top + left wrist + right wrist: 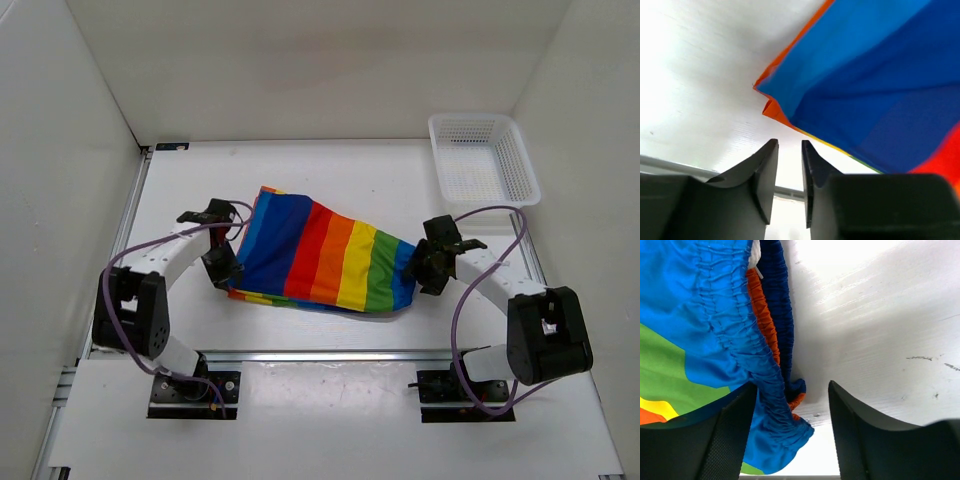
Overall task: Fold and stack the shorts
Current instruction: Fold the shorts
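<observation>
The shorts lie slanted [335, 255] and their waistband end points toward the near rail, so next my right gripper takes hold of the waistband [782, 410] and turns the shorts straight before folding.
The rainbow-striped shorts [320, 255] lie spread on the white table between the two arms, dark blue at the left and green and blue at the right. My left gripper [222, 265] is at their left edge. In the left wrist view it [790, 145] is open by a narrow gap and empty, with the shorts' blue corner [875, 75] just ahead of the tips. My right gripper [432, 262] is at their right end. In the right wrist view it [792, 385] is partly open, and the gathered blue waistband [767, 340] lies between the jaws beside the left finger.
A white plastic mesh basket [483, 158] stands at the back right corner. White walls close in the table on the left, back and right. A metal rail [330, 354] runs along the table's near edge.
</observation>
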Motion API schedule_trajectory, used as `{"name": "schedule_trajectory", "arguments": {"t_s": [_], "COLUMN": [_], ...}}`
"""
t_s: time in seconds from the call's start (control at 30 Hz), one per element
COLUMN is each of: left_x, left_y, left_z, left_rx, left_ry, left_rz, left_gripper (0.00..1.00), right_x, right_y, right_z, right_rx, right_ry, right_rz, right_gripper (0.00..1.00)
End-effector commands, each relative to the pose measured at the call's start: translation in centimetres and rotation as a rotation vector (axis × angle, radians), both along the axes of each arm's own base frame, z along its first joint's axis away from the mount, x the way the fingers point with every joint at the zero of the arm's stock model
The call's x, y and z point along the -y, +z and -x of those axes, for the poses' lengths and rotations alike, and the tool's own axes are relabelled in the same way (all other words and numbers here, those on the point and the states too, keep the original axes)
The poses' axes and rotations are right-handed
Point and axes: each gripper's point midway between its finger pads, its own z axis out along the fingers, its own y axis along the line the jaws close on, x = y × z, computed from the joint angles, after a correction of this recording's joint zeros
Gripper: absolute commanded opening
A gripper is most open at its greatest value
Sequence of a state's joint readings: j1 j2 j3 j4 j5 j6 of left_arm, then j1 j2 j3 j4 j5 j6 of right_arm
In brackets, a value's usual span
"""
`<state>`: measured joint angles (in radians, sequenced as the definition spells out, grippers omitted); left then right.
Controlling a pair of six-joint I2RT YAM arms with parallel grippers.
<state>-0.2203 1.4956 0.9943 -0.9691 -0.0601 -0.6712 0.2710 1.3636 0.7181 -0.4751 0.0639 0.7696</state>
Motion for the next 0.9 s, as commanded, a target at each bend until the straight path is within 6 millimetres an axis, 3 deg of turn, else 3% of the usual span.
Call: {"name": "schedule_trajectory", "arguments": {"t_s": [0.0,0.03,0.1,0.13,0.17,0.33,0.43,0.47,0.5,0.6,0.73,0.87], "left_x": [1.2,1.2,1.7,1.7,1.6,0.4,-0.6,-1.2,-1.3,-1.2,-1.1,-1.9], "left_y": [-0.8,-0.8,0.2,0.6,1.8,4.3,4.4,3.0,3.1,0.2,-2.3,-4.6], "left_z": [-0.1,-0.1,-1.1,-1.5,-2.3,-5.6,-8.9,-9.5,-10.9,-11.7,-12.3,-10.6], "left_rx": [-0.019,-0.019,0.019,0.031,0.067,0.141,0.183,0.141,0.157,0.076,0.039,-0.033], "left_ry": [-0.03,-0.03,-0.033,-0.033,-0.039,-0.028,0.002,0.019,0.019,0.025,0.032,0.06], "left_rz": [0.028,0.028,0.048,0.051,0.037,-0.021,-0.023,-0.031,-0.031,-0.02,-0.003,-0.002], "left_gripper": [0.39,0.4,0.64,0.66,0.79,0.77,0.77,0.77,0.77,0.75,0.74,0.72], "right_x": [0.2,0.0,-0.1,-0.5,-0.7,-2.2,-3.0,-3.7,-3.8,-4.0,-3.8,-2.9], "right_y": [1.8,2.1,2.6,3.0,3.3,4.0,2.8,2.7,1.7,0.7,-0.2,-1.3], "right_z": [-0.8,-1.0,-1.0,-1.2,-1.2,-2.0,-1.9,-2.0,-1.7,-1.3,-0.8,-0.5], "right_rx": [0.051,0.058,0.077,0.096,0.107,0.157,0.129,0.13,0.098,0.081,0.061,0.038], "right_ry": [0.028,0.045,0.061,0.099,0.115,0.212,0.232,0.249,0.254,0.271,0.278,0.258], "right_rz": [0.026,0.018,0.011,-0.005,-0.012,-0.068,-0.105,-0.14,-0.148,-0.157,-0.151,-0.105], "right_gripper": [0.65,0.66,0.75,0.78,0.84,0.88,0.85,0.83,0.74,0.53,0.53,0.53]}}
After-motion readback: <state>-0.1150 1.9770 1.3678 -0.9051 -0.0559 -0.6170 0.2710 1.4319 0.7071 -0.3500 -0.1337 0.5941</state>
